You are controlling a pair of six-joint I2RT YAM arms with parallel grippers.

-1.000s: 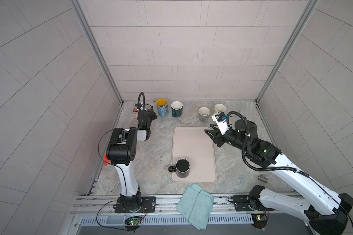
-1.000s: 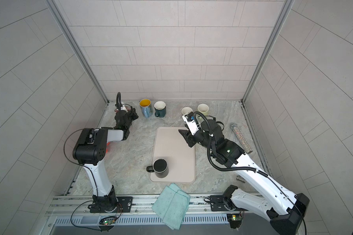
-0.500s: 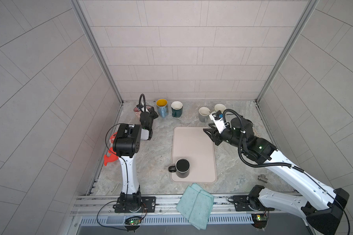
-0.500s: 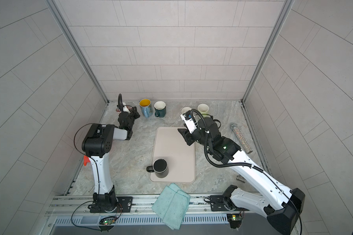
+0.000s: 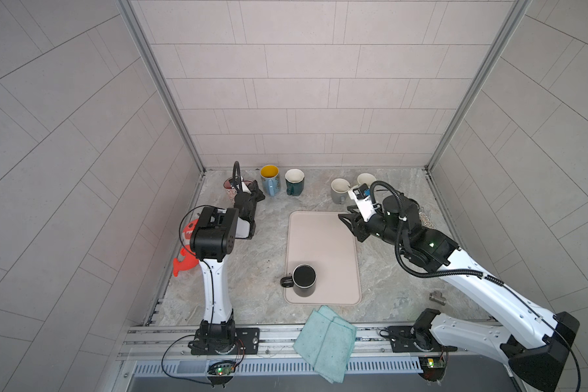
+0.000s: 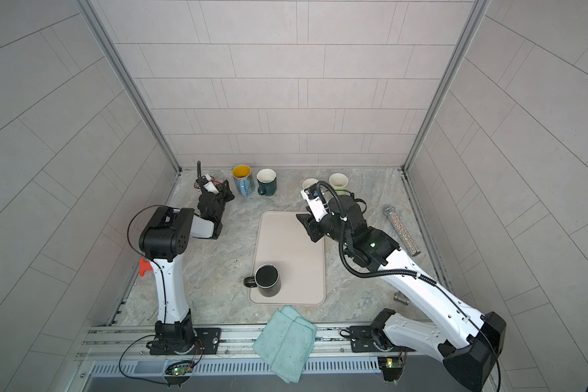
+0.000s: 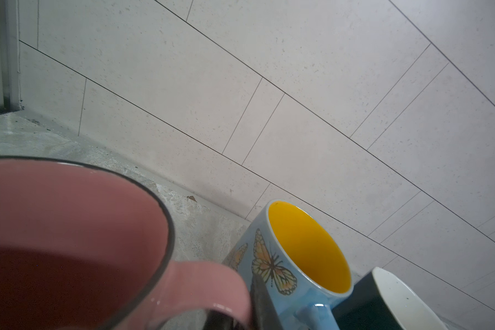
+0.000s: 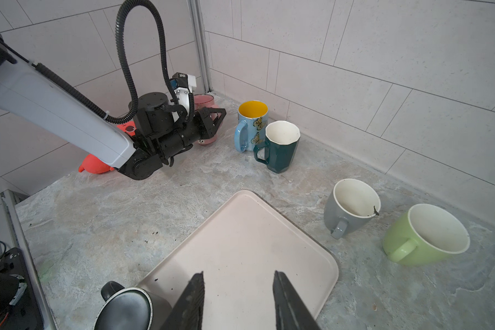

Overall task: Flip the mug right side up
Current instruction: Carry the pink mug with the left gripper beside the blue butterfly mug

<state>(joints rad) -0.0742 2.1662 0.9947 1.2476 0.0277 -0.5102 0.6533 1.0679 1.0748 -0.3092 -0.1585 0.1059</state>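
The pink mug's opening (image 7: 66, 225) is up and the counter (image 7: 198, 228) beside the blue mug is free, so the robot's left gripper keeps lowering until the pink mug sits flat, then lets go.
A pink mug (image 7: 69, 228) stands upright in the back left corner with its mouth up; in a top view only its rim (image 5: 230, 185) shows past my arm. My left gripper (image 7: 240, 314) is shut on that mug's handle (image 7: 200, 283) and shows in both top views (image 5: 253, 193) (image 6: 225, 194). On the near left of the beige tray (image 5: 323, 258) stands a black mug (image 5: 304, 280) with its handle to the left. I cannot tell whether its dark top is mouth or base. My right gripper (image 8: 238, 274) hangs open and empty over the tray's far right corner (image 5: 348, 222).
Along the back wall stand a blue butterfly mug (image 5: 270, 180), a dark green mug (image 5: 294, 181), a grey mug (image 5: 339, 190) and a light green mug (image 8: 426, 237). A teal cloth (image 5: 325, 342) overhangs the front edge. An orange fish toy (image 5: 185, 251) lies left, a glitter tube (image 6: 401, 234) right.
My right arm has drawn back a little toward the rear of the tray. The left arm's elbow has shifted, while its gripper has stayed at the pink mug.
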